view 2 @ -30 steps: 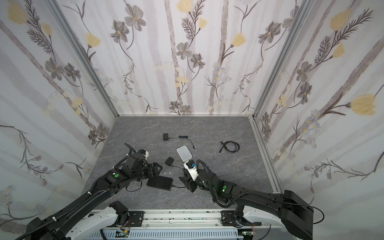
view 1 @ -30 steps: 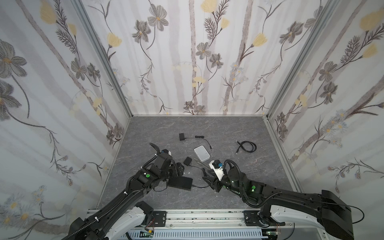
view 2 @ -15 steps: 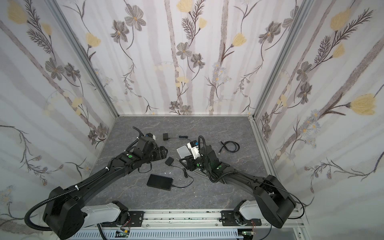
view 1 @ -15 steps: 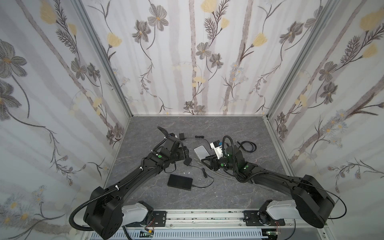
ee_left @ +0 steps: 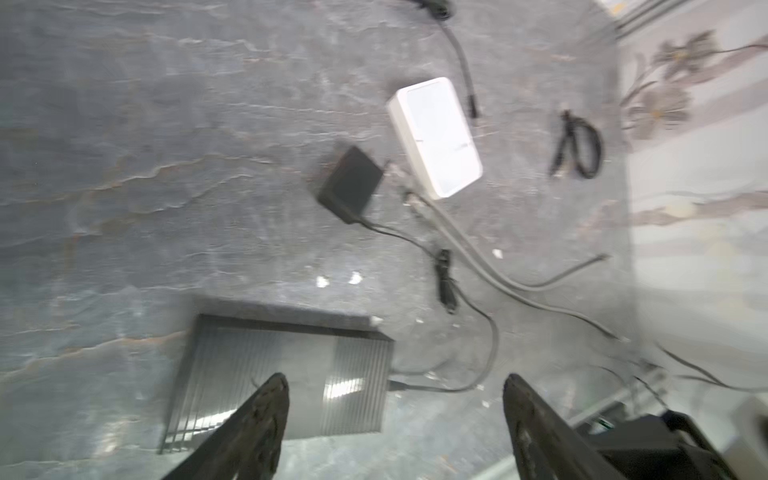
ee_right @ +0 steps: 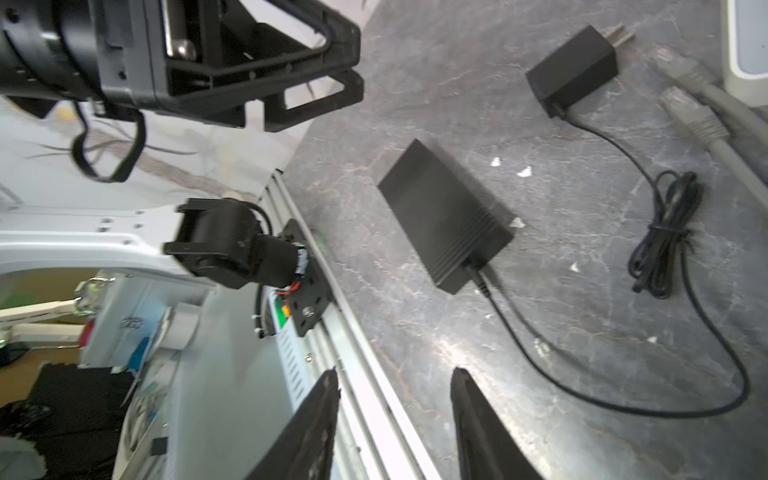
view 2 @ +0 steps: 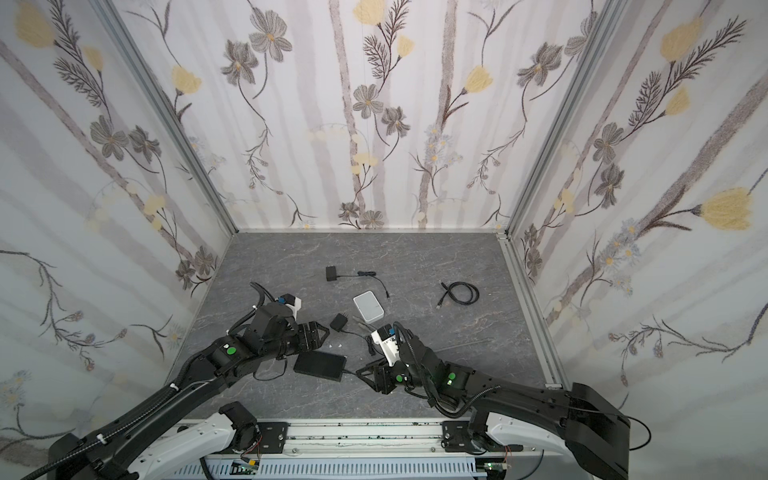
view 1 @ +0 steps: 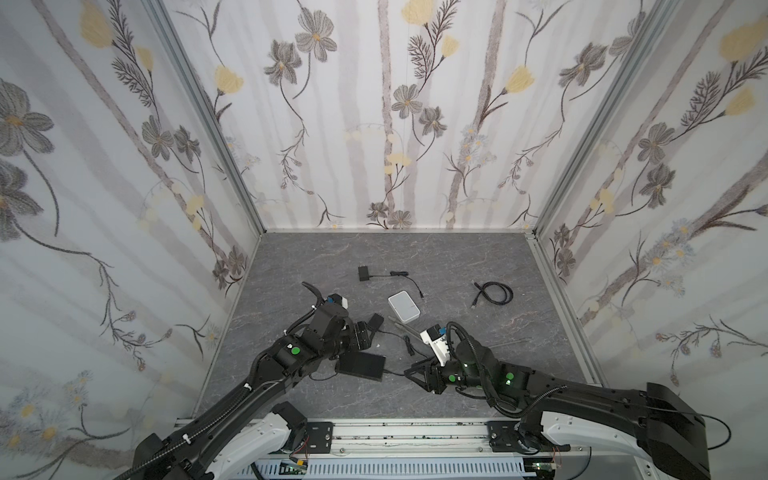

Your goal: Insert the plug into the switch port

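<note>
The plug (ee_left: 398, 385) meets the switch's short end, and its cord is in a slack loop (ee_left: 491, 344). I expect the plug to stay attached when I carry the adapter.
The switch (view 1: 360, 365) is a flat black ribbed box near the table's front, also seen in the right wrist view (ee_right: 444, 216). A thin black plug (ee_right: 476, 274) sits against its short end; its cord runs in a loop, with a tied bundle, to a black adapter (ee_right: 573, 70). My left gripper (ee_left: 394, 378) hangs open and empty just above the switch (ee_left: 291, 374). My right gripper (ee_right: 395, 370) is open and empty too, low over the table's front edge to the right of the switch (view 2: 320, 365). In both top views the two grippers (view 1: 365, 334) (view 1: 411, 372) flank the box.
A white box (view 1: 404, 306) lies behind the adapter, with two grey network cables (ee_right: 698, 120) ending beside it. A second black adapter (view 1: 364, 273) with its cord lies further back. A coiled black cable (view 1: 494, 293) lies at the right. The metal rail (ee_right: 332, 332) borders the front.
Half a second ago both arms reached toward the white box in the middle; now both have drawn back to the front beside the black switch. The objects on the table have not moved.
</note>
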